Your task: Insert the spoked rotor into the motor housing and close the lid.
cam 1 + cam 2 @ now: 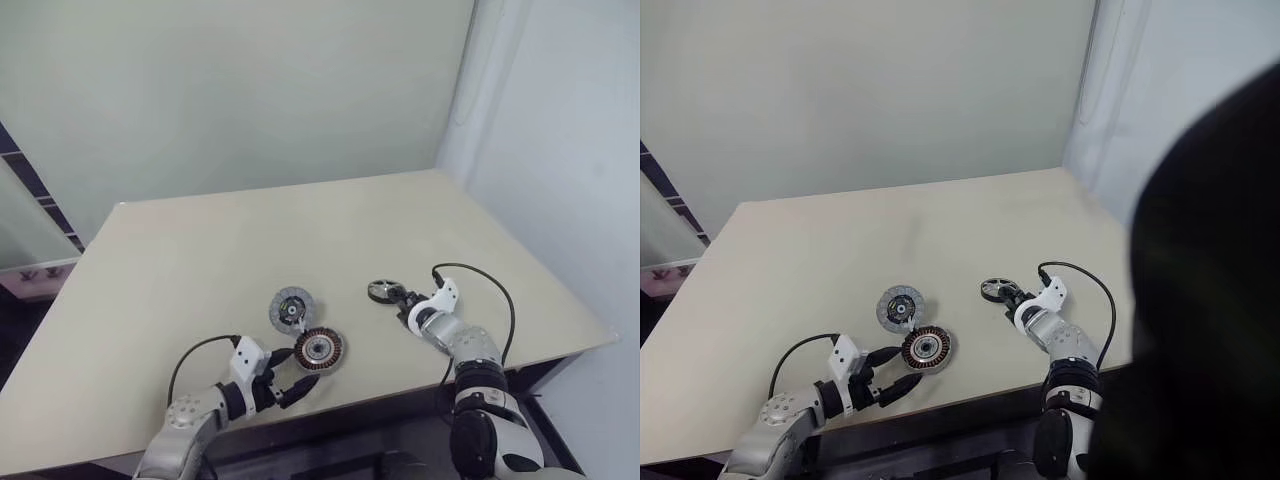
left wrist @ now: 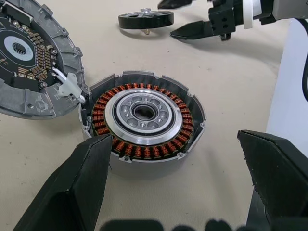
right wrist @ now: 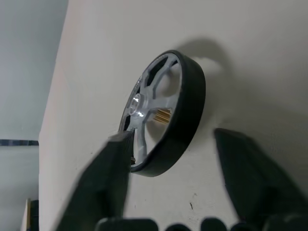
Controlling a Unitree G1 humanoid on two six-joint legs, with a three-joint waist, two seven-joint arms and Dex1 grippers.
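The spoked rotor (image 3: 186, 113) has wide gaps between the spokes (image 3: 169, 84), so the copper windings will still show through when I lower it into the motor housing.
The spoked rotor (image 1: 381, 291) rests tilted on the beige table, propped on its shaft, its dark rim and silvery spokes plain in the right wrist view (image 3: 168, 115). My right gripper (image 1: 397, 297) is open at its near edge, one finger over the spokes and the other outside the rim with a gap. The motor housing (image 2: 143, 115), ringed with copper windings, sits near the front edge (image 1: 319, 349). The grey lid (image 1: 292, 309) lies flat, touching the housing's far left side. My left gripper (image 1: 293, 371) stands open just before the housing, one fingertip (image 2: 98, 149) close to its wall.
The table's front edge (image 1: 380, 400) runs just behind both grippers, its right edge (image 1: 560, 290) beyond the right arm. Black cables (image 1: 490, 285) loop from each wrist. The far part of the tabletop (image 1: 300, 230) is bare up to the wall.
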